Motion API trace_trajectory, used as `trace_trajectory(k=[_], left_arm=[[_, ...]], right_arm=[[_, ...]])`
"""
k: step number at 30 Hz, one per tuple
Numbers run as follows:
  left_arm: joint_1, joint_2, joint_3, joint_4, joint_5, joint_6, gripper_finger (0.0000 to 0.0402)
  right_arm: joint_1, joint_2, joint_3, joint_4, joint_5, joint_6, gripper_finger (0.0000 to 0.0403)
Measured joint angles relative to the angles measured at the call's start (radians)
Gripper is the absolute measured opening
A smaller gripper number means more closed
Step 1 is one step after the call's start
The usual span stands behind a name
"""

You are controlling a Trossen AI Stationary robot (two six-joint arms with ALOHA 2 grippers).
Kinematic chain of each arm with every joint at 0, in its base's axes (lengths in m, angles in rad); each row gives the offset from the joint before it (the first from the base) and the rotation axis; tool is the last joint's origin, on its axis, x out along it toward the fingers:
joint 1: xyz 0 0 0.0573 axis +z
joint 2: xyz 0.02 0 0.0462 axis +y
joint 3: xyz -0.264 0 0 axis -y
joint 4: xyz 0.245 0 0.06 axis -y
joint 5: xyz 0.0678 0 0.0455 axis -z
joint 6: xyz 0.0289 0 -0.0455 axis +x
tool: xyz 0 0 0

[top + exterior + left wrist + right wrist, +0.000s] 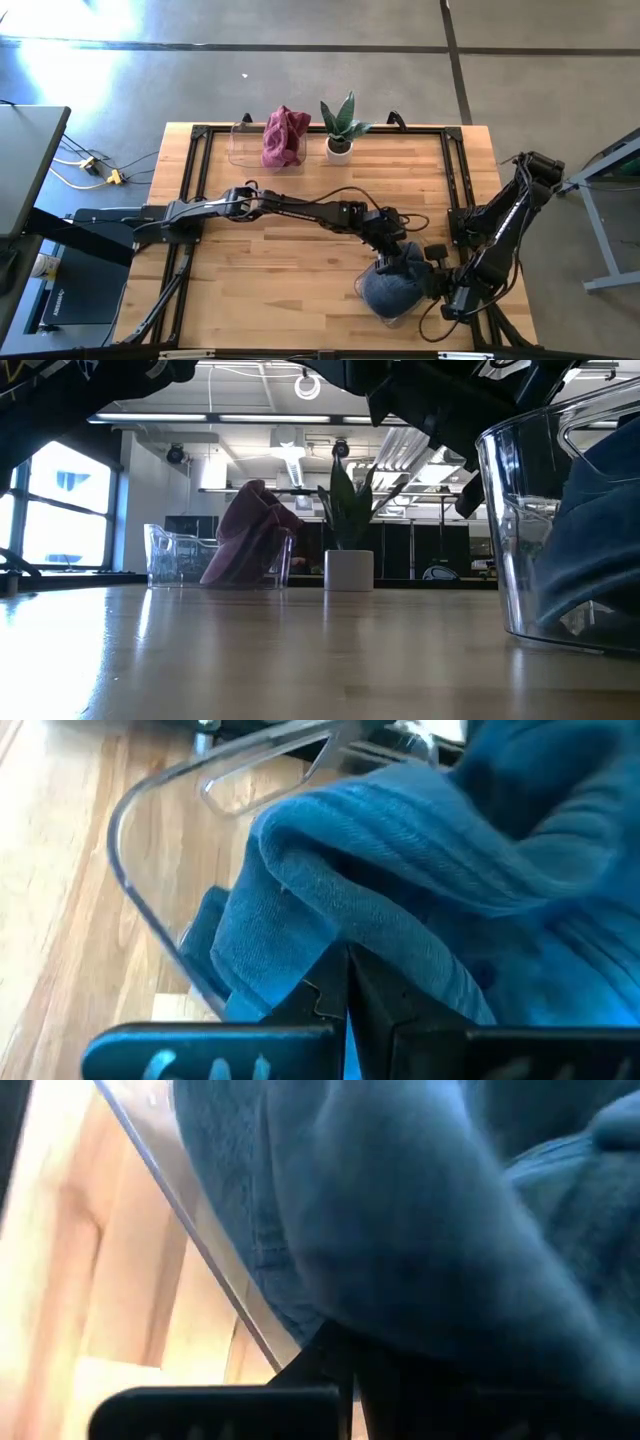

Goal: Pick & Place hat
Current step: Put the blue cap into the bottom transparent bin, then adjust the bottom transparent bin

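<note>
The container [362,289] under the hat is crooked. I should move my right gripper away from the hat's side, bring it in from the container's far edge and turn the container straight.
A blue hat [393,283] sits in a clear plastic container [520,530] near the table's front right, bulging above the container's rim [140,800]. My left gripper [402,250] reaches across from the left to the hat's far top, and its shut fingers show against the hat in the left wrist view [347,975]. My right gripper [432,264] stands at the hat's right side, pointing steeply down; its shut fingers [345,1348] run in under the hat. In the low view the hat [600,510] fills the container. My left gripper pinches a fold of the hat [330,935] between its two fingers, slanting down from the table's left. The hat's lower part lies inside the container. My right gripper has the hat [330,1315] at its shut fingertips, coming from above; the hat itself hides the place of contact.
A second clear container [250,145] with a maroon cloth [283,135] draped over it stands at the back of the table, beside a small potted plant [340,128] in a white pot. Bare wooden tabletop [270,270] lies at the front left.
</note>
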Motion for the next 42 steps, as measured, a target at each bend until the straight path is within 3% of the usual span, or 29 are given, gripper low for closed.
trace_trajectory(k=[8,13,19,22,26,29,32,36,42], left_arm=[[0.001,0.0,0.006,0.004,0.007,-0.043,0.0],[-0.001,-0.054,0.091,-0.128,0.004,-0.049,0.0],[-0.006,-0.211,0.095,-0.249,-0.075,-0.052,0.0],[-0.032,-0.274,0.088,-0.359,-0.118,-0.056,0.0],[-0.127,-0.33,0.095,-0.405,-0.183,-0.078,0.0],[-0.218,-0.338,0.094,-0.442,-0.234,-0.132,0.0],[-0.313,-0.326,0.092,-0.504,-0.293,-0.24,0.0],[-0.42,-0.28,0.087,-0.54,-0.333,-0.369,0.0],[-0.496,-0.229,0.007,-0.545,-0.347,-0.499,0.0]], right_arm=[[0.022,-0.001,-0.079,0.108,-0.137,0.022,0.0],[0.028,-0.026,0.031,0.06,-0.219,0.151,0.0],[0.031,-0.059,0.18,0.072,-0.341,0.264,0.0],[0.034,-0.074,0.258,0.066,-0.301,0.281,0.0],[0.007,-0.1,0.349,0.01,-0.049,0.328,0.0],[-0.088,-0.101,0.365,-0.125,0.061,0.417,0.0],[-0.219,-0.096,0.321,-0.196,0.007,0.416,0.0],[-0.387,-0.096,0.198,-0.127,-0.033,0.305,0.0],[-0.62,-0.095,-0.012,0.006,-0.065,0.287,0.0]])
